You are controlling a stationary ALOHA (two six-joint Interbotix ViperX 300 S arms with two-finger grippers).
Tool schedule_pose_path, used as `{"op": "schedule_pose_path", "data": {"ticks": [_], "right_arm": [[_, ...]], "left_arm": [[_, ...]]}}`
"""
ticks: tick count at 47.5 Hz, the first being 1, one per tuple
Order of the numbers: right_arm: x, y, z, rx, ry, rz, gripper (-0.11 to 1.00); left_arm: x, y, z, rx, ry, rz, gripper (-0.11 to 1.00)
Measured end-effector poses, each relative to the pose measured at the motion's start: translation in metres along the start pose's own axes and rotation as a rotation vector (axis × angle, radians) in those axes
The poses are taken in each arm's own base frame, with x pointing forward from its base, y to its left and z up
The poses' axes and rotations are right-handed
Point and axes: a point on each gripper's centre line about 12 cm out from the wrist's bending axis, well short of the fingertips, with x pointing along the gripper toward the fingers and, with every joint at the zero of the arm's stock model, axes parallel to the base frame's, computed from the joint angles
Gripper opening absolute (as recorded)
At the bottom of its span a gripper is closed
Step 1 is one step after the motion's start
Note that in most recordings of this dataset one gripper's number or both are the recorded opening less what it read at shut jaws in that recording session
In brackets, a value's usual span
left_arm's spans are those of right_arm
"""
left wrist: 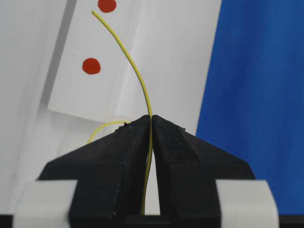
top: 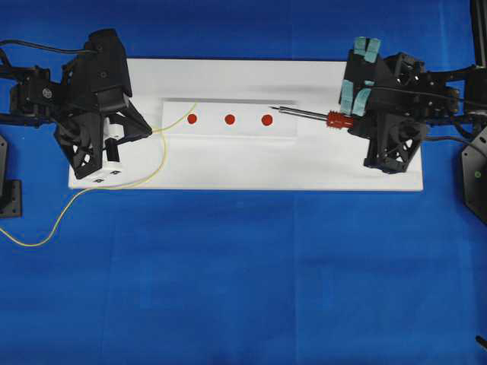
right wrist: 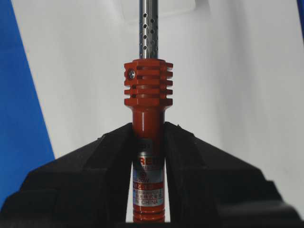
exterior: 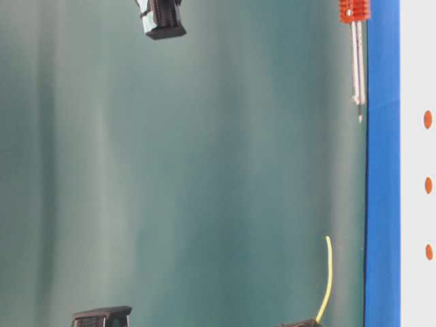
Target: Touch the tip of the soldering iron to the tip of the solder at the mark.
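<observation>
The solder tip (top: 196, 103) is a long way from the red mark (top: 267, 119) next to the iron's tip. Next, my left gripper brings it there first while my right gripper waits.
The solder (top: 176, 119) is a thin yellow wire, and my left gripper (top: 148, 131) is shut on it. Its free end rises just up and right of the leftmost of three red marks (top: 192, 119) on a raised white strip. In the left wrist view the solder (left wrist: 137, 80) curves up from the closed gripper (left wrist: 151, 118) towards two red marks (left wrist: 90, 66). My right gripper (top: 351, 122) is shut on the red handle of the soldering iron (top: 304, 114). The iron's dark tip points left and ends just above the rightmost mark (top: 267, 119). The two tips are well apart. In the right wrist view the iron (right wrist: 148, 85) stands clamped in the gripper (right wrist: 148, 126).
The white board (top: 243, 171) lies on a blue cloth. The solder's loose tail loops off the board's left front corner onto the cloth (top: 46, 236). The raised strip (top: 228, 131) crosses the board's middle. The table-level view shows the iron (exterior: 355, 61) and solder (exterior: 328, 272) held above the board.
</observation>
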Motion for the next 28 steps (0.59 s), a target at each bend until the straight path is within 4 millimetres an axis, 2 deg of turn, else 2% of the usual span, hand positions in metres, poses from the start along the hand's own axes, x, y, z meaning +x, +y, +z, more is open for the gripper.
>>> {"op": "schedule_pose_path", "data": {"ticks": [7,16,28], "right_arm": [[0.0,-0.002,-0.005,-0.002,0.034,-0.015,0.06],[0.0,-0.002,-0.005,-0.004,0.033,-0.017,0.06],[0.001,-0.002,-0.004,-0.007,0.024,-0.016,0.06]], "left_arm": [[0.007,0.0,0.002,-0.017,0.012,0.002,0.02],[0.02,-0.004,0.017,-0.02,0.016,-0.002,0.02],[0.068,-0.017,0.039,0.004,0.04,-0.016,0.02]]}}
